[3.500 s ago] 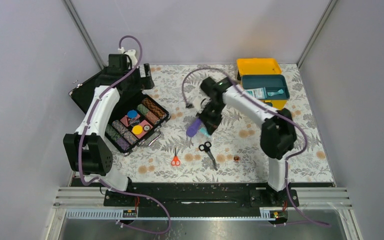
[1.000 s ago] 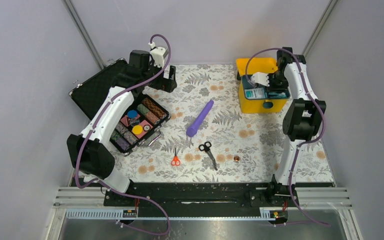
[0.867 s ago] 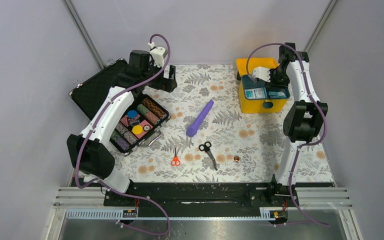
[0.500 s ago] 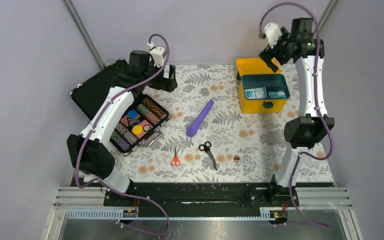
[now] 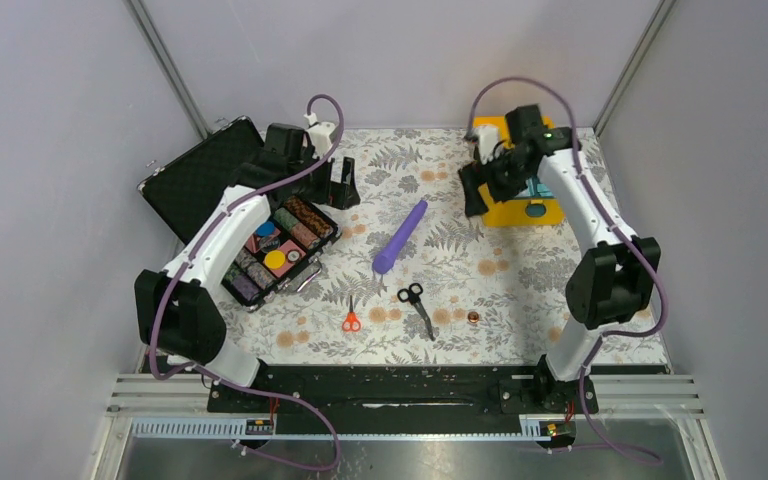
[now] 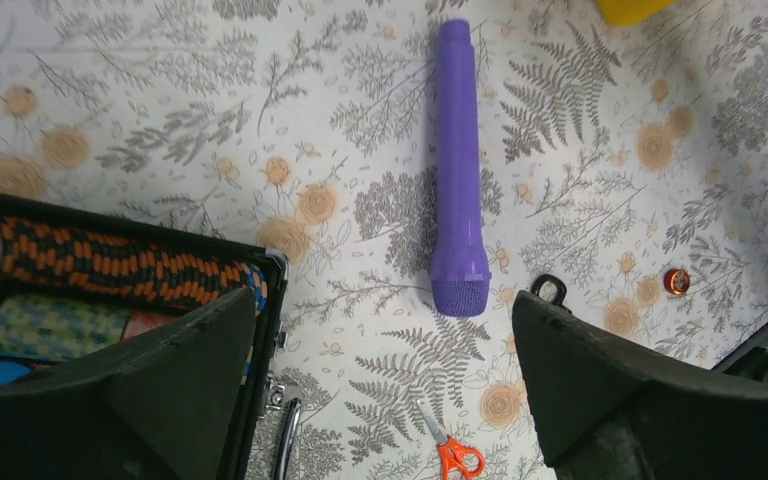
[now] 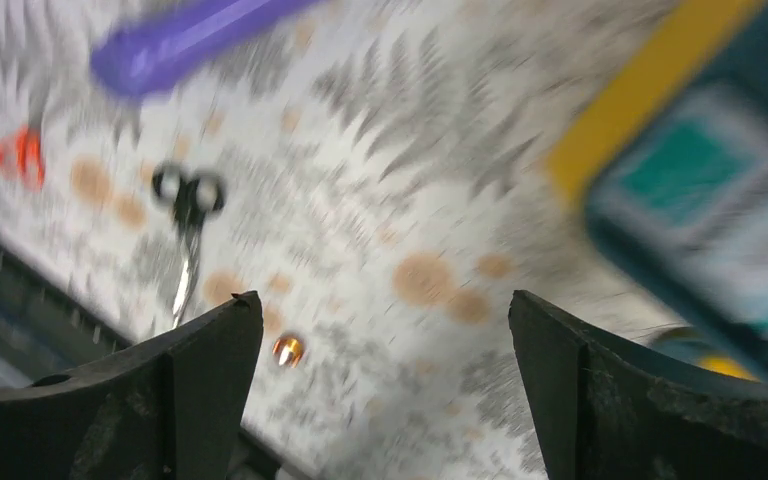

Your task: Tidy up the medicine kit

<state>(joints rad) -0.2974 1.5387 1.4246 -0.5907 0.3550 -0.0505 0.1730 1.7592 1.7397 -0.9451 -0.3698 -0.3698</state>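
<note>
I can see the small copper-coloured item lying clear of the black scissors [image 5: 417, 303], so I should now move my open right gripper toward that item [image 5: 473, 317] until its fingers are on both sides of it.
The medicine kit [image 5: 512, 214] is a yellow case at the back right, its lid open behind it and my right arm hiding most of it. In the blurred right wrist view its teal tray [image 7: 705, 175] holds a white and teal box. My right gripper [image 5: 473, 192] [image 7: 385, 297] hangs open and empty just left of the kit, above the floral mat. My left gripper [image 5: 346, 186] [image 6: 383, 300] is open and empty too, above the mat between the black case and a purple microphone-shaped thing [image 5: 400, 236] [image 6: 458, 170].
An open black case of colourful rolls [image 5: 270, 248] lies at the left. Black scissors [image 5: 417, 303], small orange scissors [image 5: 351, 320] [image 6: 457, 456] and a small copper-coloured item [image 5: 473, 317] [image 7: 287, 349] lie on the mat near the front.
My right gripper opened over the kit's tray, rose high behind the kit, then swung down to its left. My left arm shifted right and nearer, and slightly lower.
</note>
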